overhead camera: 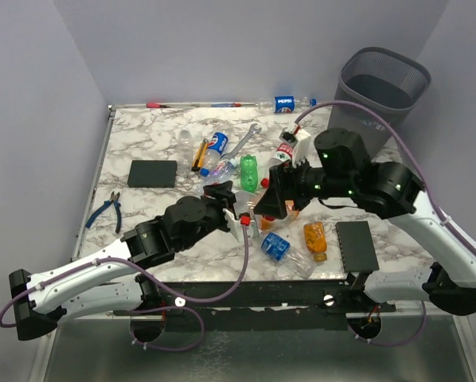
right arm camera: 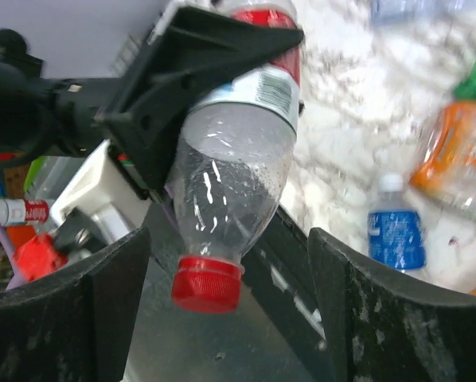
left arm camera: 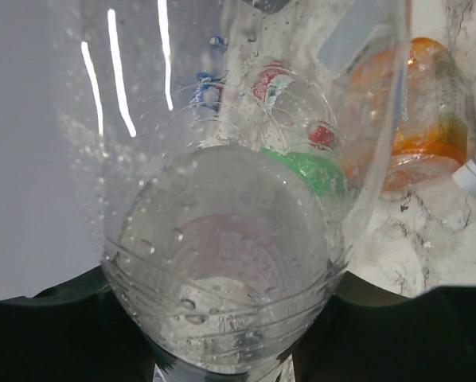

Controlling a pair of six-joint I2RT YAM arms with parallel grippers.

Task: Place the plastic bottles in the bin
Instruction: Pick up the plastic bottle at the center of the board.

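I should take the clear bottle by its red cap [right arm camera: 208, 285] with my right gripper and carry it over, because the mesh bin [overhead camera: 377, 94] is out of my left gripper's reach.
A clear bottle [right arm camera: 238, 159] with a red cap [right arm camera: 208, 282] and a red and white label hangs in the air, cap end toward the right wrist camera. My left gripper [overhead camera: 239, 208] is shut on its labelled body, and its black fingers [right arm camera: 190, 64] wrap the bottle. The bottle's base [left arm camera: 222, 278] fills the left wrist view. My right gripper [right arm camera: 226, 318] stands open, one finger on each side of the cap and neither touching it. Loose bottles lie on the table: Pepsi [overhead camera: 214, 147], green [overhead camera: 248, 171], orange [overhead camera: 316, 239], blue-labelled [overhead camera: 276, 245]. The mesh bin [overhead camera: 381, 87] stands at the far right.
Two flat black blocks [overhead camera: 153, 173] [overhead camera: 357, 244] lie left and right on the marble table [overhead camera: 142, 135]. Blue pliers [overhead camera: 107, 208] lie at the left edge. A wrench [overhead camera: 246, 137] and a yellow utility knife [overhead camera: 198, 155] lie among the bottles. Another Pepsi bottle [overhead camera: 286, 102] lies at the far edge.
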